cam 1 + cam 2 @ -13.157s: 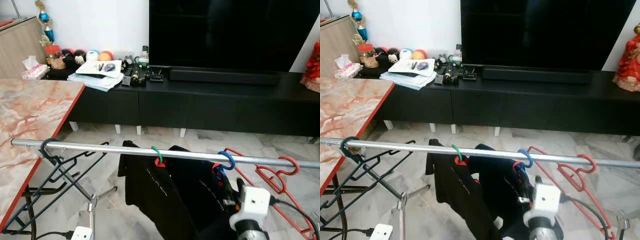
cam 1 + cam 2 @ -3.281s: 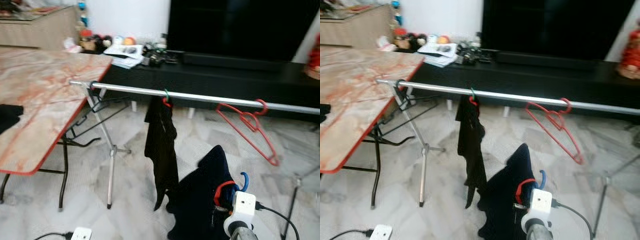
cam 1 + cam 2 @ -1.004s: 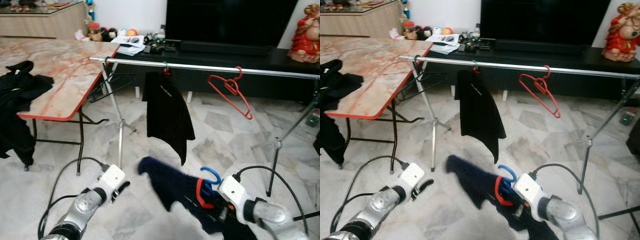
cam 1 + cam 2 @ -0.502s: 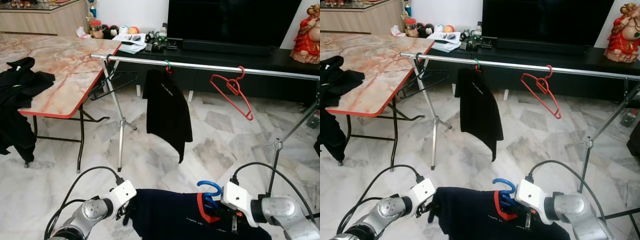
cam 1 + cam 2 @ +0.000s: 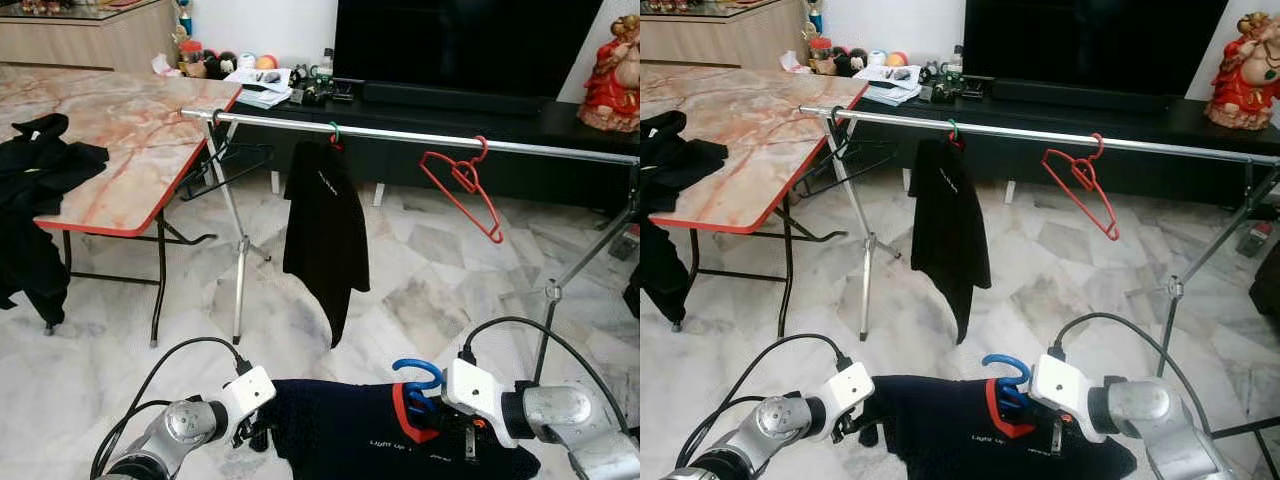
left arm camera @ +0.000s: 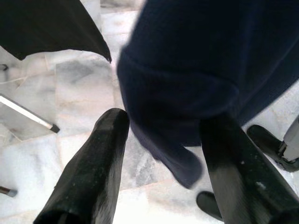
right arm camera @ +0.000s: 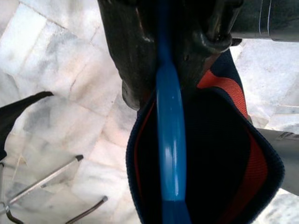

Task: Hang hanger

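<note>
I can see that the sleeve's end droops limp point(image 6: 175, 156) between my left gripper's fingers, so I expect the navy shirt point(image 5: 345, 420) to stretch out straight toward it when I pull outward.
A blue hanger point(image 5: 418, 372) carries a navy shirt point(image 5: 350, 432) with a red collar, low in front of me. My right gripper point(image 7: 169, 88) is shut on the hanger's neck just under the hook. At the shirt's left sleeve point(image 6: 177, 116), my left gripper point(image 6: 166, 120) stands open with the sleeve's end hanging between its fingers. Farther off, the silver rail point(image 5: 420, 134) holds a black shirt point(image 5: 325, 230) on a green hanger, an empty red hanger point(image 5: 462, 185) and a black hanger point(image 5: 225, 160) at its left end.
A marble-top table point(image 5: 110, 120) with a black garment point(image 5: 40, 165) draped over its edge stands on the left. The rail's tripod legs point(image 5: 240, 260) and right stand point(image 5: 570, 270) rest on the tiled floor. A black TV cabinet point(image 5: 450, 110) runs behind.
Over the last second the navy shirt has been spread out between my grippers, and my left gripper has come in to its sleeve. The black shirt on the rail sways slightly.
</note>
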### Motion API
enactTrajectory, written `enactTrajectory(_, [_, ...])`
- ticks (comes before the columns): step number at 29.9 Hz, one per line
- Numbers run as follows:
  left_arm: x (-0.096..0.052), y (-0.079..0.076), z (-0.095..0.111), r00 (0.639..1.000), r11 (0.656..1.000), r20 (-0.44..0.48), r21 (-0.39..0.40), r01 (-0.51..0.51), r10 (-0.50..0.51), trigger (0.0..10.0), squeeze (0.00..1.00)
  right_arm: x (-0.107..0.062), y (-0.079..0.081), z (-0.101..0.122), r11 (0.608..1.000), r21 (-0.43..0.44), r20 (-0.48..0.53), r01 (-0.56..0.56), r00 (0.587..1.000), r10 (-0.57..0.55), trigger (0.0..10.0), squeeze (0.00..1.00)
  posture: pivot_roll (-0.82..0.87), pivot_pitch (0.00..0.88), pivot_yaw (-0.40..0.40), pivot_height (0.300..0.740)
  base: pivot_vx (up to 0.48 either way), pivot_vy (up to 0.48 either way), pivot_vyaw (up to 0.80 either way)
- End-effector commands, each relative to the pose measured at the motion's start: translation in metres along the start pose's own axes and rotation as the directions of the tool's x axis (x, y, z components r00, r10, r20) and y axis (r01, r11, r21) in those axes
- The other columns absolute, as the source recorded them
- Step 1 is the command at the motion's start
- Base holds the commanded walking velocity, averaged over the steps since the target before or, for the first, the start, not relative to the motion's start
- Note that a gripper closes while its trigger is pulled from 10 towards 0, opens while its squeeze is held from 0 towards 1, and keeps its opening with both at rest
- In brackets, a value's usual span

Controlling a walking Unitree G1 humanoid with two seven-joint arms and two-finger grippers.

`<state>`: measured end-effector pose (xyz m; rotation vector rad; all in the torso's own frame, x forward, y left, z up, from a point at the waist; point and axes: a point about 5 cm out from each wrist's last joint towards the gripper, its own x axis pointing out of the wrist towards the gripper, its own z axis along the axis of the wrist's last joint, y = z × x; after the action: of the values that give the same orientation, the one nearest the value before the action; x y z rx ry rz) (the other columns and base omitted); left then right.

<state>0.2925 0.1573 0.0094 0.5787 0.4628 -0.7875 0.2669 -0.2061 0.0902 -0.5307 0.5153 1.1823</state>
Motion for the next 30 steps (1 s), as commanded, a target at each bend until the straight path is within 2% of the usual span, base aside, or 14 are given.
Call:
enactTrajectory(1, [0.0009, 0.0012, 0.0013, 1.000, 1.000, 0.000, -0.010, -0.003, 0.003, 10.0, 0.00, -0.0044, -0.0036, 0.0116, 0.999, -0.039, 0.034, 0.005, 0.999, -0.004, 10.0, 0.00, -0.03, 0.037, -0.047, 0.740, 0.000, 0.000, 0.00])
enactTrajectory(2, [0.0012, 0.0015, 0.0018, 1.000, 1.000, 0.000, -0.011, -0.004, 0.004, 10.0, 0.00, -0.0043, -0.0030, 0.0118, 0.999, -0.038, 0.036, 0.001, 0.999, 0.000, 10.0, 0.00, -0.03, 0.037, -0.048, 0.740, 0.000, 0.000, 0.00])
enactTrajectory(3, [0.0016, 0.0015, 0.0025, 1.000, 1.000, 0.002, -0.015, -0.001, 0.001, 8.0, 0.00, -0.0045, -0.0023, 0.0120, 0.999, -0.038, 0.038, -0.005, 0.999, 0.006, 10.0, 0.00, -0.03, 0.038, -0.048, 0.740, 0.000, 0.000, 0.00])
enactTrajectory(4, [0.0017, 0.0014, 0.0028, 1.000, 1.000, 0.003, -0.012, 0.001, -0.001, 8.0, 0.00, -0.0046, -0.0023, 0.0120, 0.999, -0.038, 0.036, -0.005, 0.999, 0.006, 10.0, 0.00, -0.04, 0.037, -0.048, 0.740, 0.000, 0.000, 0.00])
enactTrajectory(5, [0.0019, 0.0013, 0.0033, 1.000, 1.000, 0.004, -0.008, 0.002, -0.002, 5.0, 0.00, -0.0048, -0.0025, 0.0120, 0.999, -0.041, 0.033, -0.004, 0.999, 0.005, 10.0, 0.00, -0.04, 0.037, -0.048, 0.740, 0.000, 0.000, 0.00])
enactTrajectory(6, [0.0021, 0.0014, 0.0039, 1.000, 1.000, 0.008, -0.012, 0.001, -0.001, 0.0, 0.00, -0.0055, -0.0030, 0.0120, 0.999, -0.041, 0.031, -0.001, 1.000, 0.002, 10.0, 0.00, -0.04, 0.038, -0.047, 0.740, 0.000, 0.000, 0.00])
enactTrajectory(16, [0.0028, 0.0015, 0.0060, 1.000, 1.000, 0.017, -0.006, 0.002, -0.002, 0.0, 0.00, -0.0066, -0.0045, 0.0108, 0.999, -0.035, 0.025, 0.007, 1.000, -0.006, 10.0, 0.00, -0.04, 0.042, -0.050, 0.740, 0.000, 0.000, 0.00])
enactTrajectory(30, [-0.0002, -0.0006, 0.0007, 0.998, 0.998, -0.010, 0.032, 0.057, -0.056, 0.0, 0.00, -0.0055, -0.0050, 0.0073, 1.000, -0.027, 0.012, 0.013, 1.000, -0.013, 10.0, 0.00, -0.03, 0.044, -0.048, 0.740, 0.000, 0.000, 0.00])
